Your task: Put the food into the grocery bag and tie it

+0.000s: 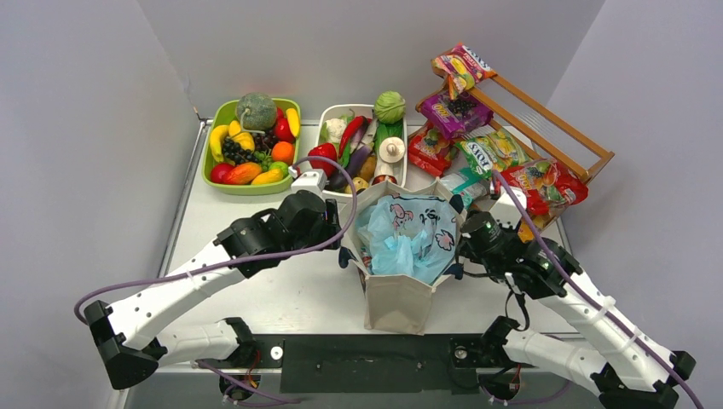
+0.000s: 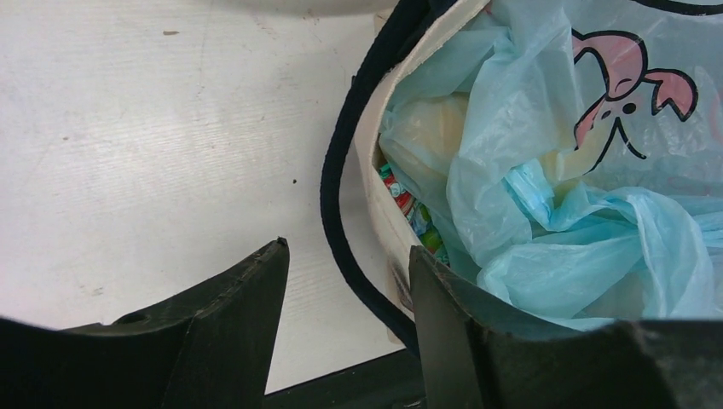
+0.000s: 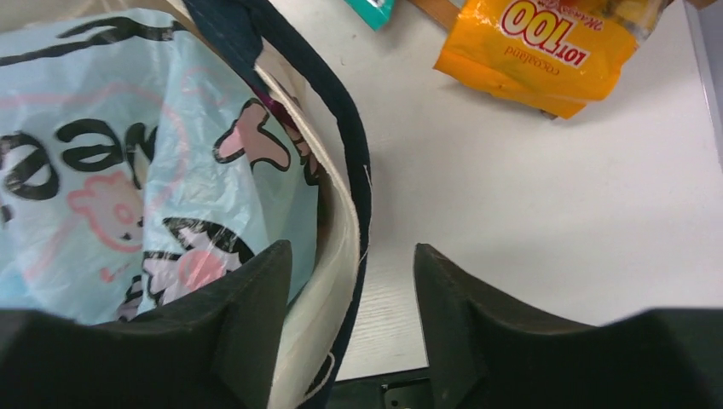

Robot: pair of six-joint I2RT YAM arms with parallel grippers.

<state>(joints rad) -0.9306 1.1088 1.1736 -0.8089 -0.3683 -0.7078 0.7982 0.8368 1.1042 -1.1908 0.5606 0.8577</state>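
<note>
I should pinch the canvas tote (image 1: 399,300) by its rims (image 1: 353,244) with both grippers and move it to the middle, because the tote sits too far toward my right gripper's side.
The light-blue grocery bag (image 1: 407,240) sits crumpled inside a beige canvas tote (image 1: 396,302) at the table's middle. It shows printed pink figures in the left wrist view (image 2: 546,128) and the right wrist view (image 3: 128,170). A colourful packet (image 2: 407,211) lies between the bag and the tote wall. My left gripper (image 1: 334,223) (image 2: 349,249) is open, straddling the tote's left rim and dark strap (image 2: 341,213). My right gripper (image 1: 467,240) (image 3: 351,248) is open, straddling the right rim (image 3: 341,230). Neither holds anything.
A green tray (image 1: 215,181) of toy fruit and a white tray (image 1: 329,113) of toy vegetables stand at the back. Snack packets (image 1: 490,149) lie on a wooden rack (image 1: 588,158) at the back right. An orange packet (image 3: 546,43) lies right of the tote.
</note>
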